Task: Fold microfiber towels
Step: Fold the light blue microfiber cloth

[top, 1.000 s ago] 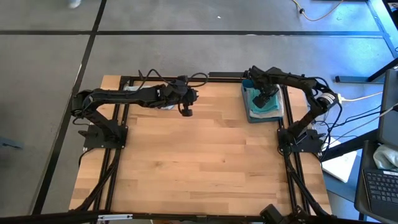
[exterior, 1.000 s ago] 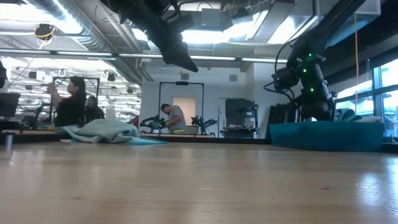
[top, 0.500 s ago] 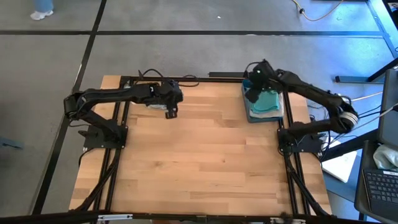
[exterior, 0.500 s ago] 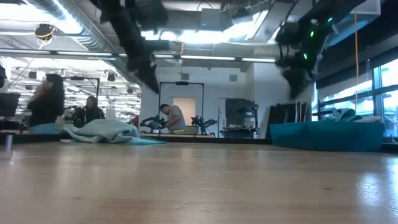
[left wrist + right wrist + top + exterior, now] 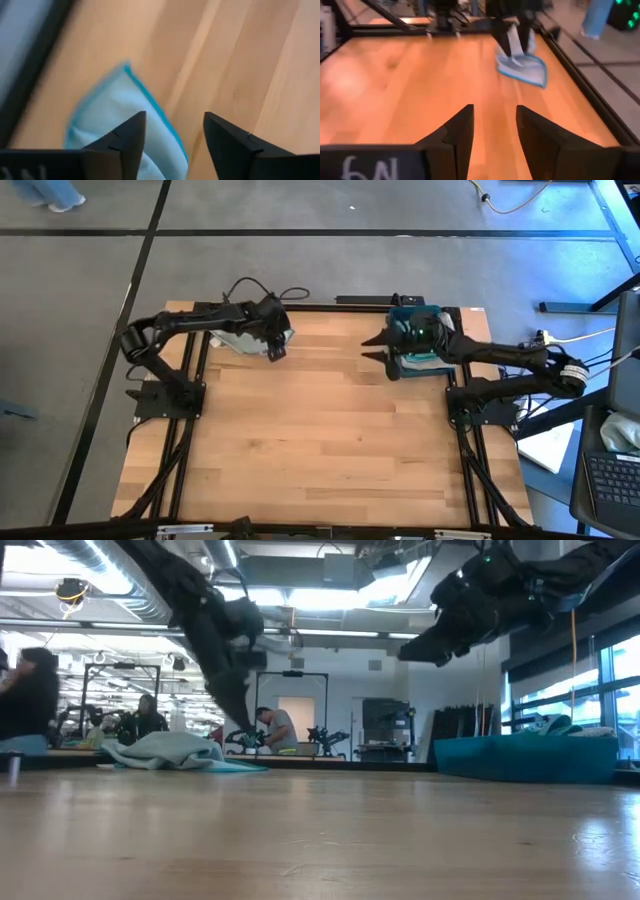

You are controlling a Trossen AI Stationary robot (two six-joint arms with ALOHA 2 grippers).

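Observation:
The towel lies crumpled (image 5: 168, 751) a long way from the robot's right gripper, so next the left gripper pinches the towel's blue edge (image 5: 242, 767) and brings the towel's corner to the right gripper.
A loosely crumpled pale microfiber towel (image 5: 240, 338) lies at the table's far left corner; in the low view a flat blue-edged part of it shows. My left gripper (image 5: 275, 350) hangs open just above that pale blue towel (image 5: 110, 115), its fingers over the towel's edge near a corner. My right gripper (image 5: 372, 348) is open and held level in the air, pointing toward the table's left, just left of the blue tray (image 5: 420, 365). In the right wrist view this gripper (image 5: 495, 112) has nothing between its fingers.
The blue tray (image 5: 525, 758) stands at the far right with folded towels (image 5: 560, 727) showing above its rim. The wide wooden tabletop (image 5: 320, 440) lies between and in front of the arms. People stand in the room beyond the table.
My left gripper has swung toward the far left corner and come down over the towel heap. My right gripper has risen out of the tray, tipped from pointing down to level, and moved toward the table's left, clear of the tray.

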